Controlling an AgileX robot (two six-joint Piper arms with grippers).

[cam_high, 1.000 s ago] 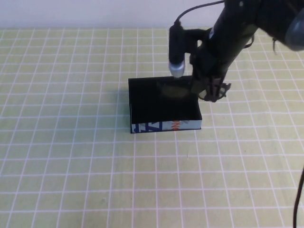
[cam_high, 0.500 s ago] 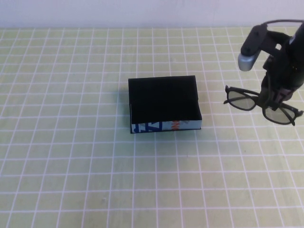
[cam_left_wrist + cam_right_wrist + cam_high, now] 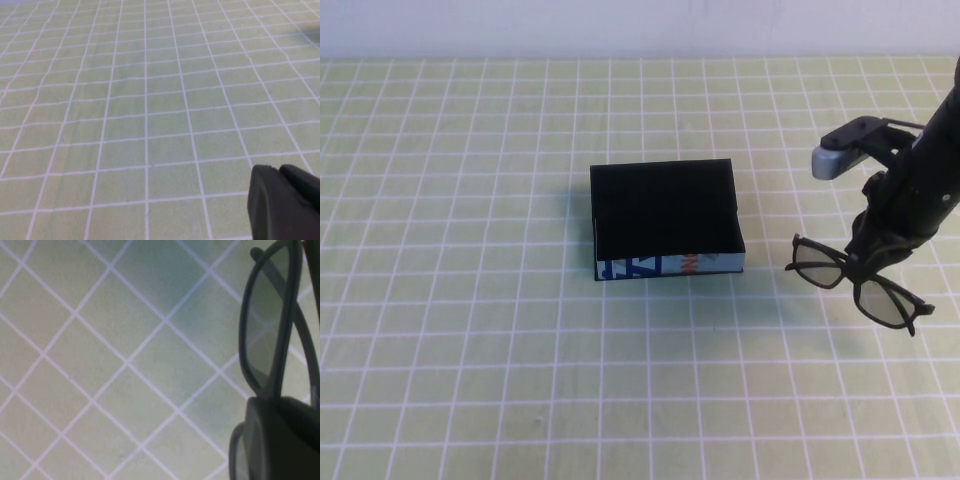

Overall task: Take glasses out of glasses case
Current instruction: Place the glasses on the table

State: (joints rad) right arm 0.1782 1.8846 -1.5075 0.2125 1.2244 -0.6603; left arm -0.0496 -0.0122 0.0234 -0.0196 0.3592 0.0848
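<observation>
The glasses (image 3: 884, 302) are hanging clear of the glasses case over empty cloth (image 3: 828, 302), so my right gripper should keep lowering them until they rest there, then let go.
The glasses case (image 3: 665, 210), a black open box with a light blue printed front side, stands mid-table with its dark inside showing nothing. My right gripper (image 3: 865, 255) is shut on the black-framed glasses (image 3: 883, 306) at the bridge, to the right of the case and low over the table. I cannot tell whether the glasses touch the cloth. In the right wrist view the glasses (image 3: 267, 340) hang from my right gripper (image 3: 280, 440). My left gripper (image 3: 282, 172) is out of the high view, shut and empty over bare cloth.
A yellow-green cloth (image 3: 470, 330) with a white grid covers the table. The right arm's silver-tipped wrist camera (image 3: 840, 155) sticks out above the glasses. A pale wall (image 3: 520, 25) runs along the far edge.
My right gripper lifted the glasses out of the case, carried them right, then moved lower and nearer the front. The case stayed put.
</observation>
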